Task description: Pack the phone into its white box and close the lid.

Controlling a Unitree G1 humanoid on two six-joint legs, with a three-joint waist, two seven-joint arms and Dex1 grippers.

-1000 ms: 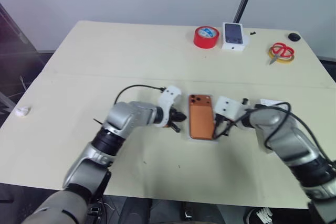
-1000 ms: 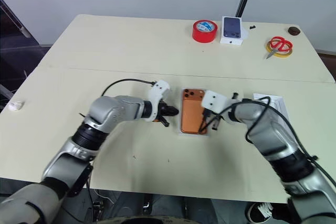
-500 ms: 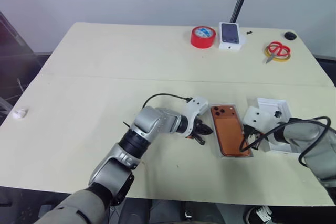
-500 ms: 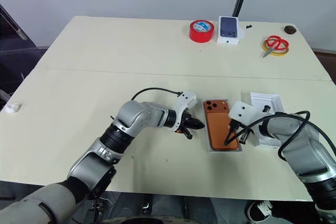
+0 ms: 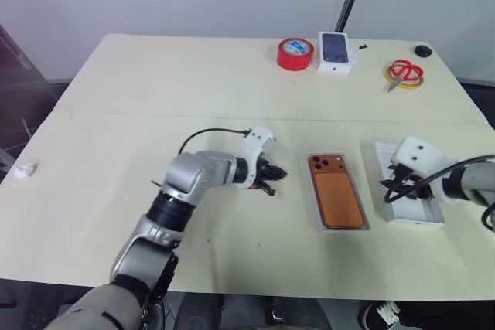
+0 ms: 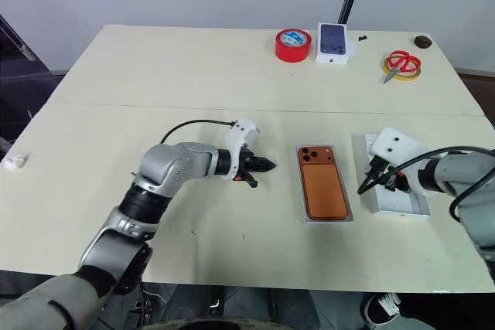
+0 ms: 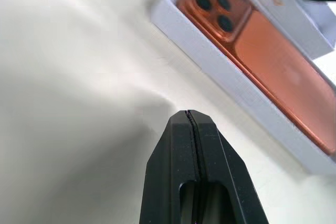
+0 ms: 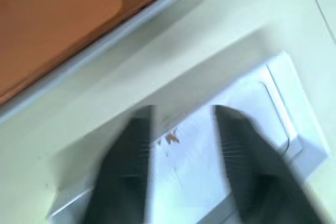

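Observation:
The lid lies hollow side up point(image 5: 410, 209) next to the white box, so next my right gripper grabs the lid's long side point(image 8: 181, 123) and flips it over onto the phone.
The copper-orange phone point(image 5: 338, 203) lies face down inside the white box point(image 7: 218, 61), a shallow tray in the middle of the table. My left gripper point(image 5: 277, 177) is shut and holds nothing. It hovers low over the table, a short way left of the box, pointing at it. My right gripper point(image 8: 181, 114) hangs open over the upturned, hollow white box lid, just right of the box. Nothing is between its fingers point(image 8: 131, 145).
Along the far edge stand a red tape roll point(image 5: 295, 53), a small white box with a phone picture point(image 5: 335, 50), red scissors on a yellow ring point(image 5: 404, 73) and a small dark knob point(image 5: 422, 50). A crumpled white scrap point(image 5: 25, 170) lies at the left edge.
My right gripper left the phone's side, swung right over the white box lid and opened. My left gripper drew back to the left, away from the box. The camera view also shifted.

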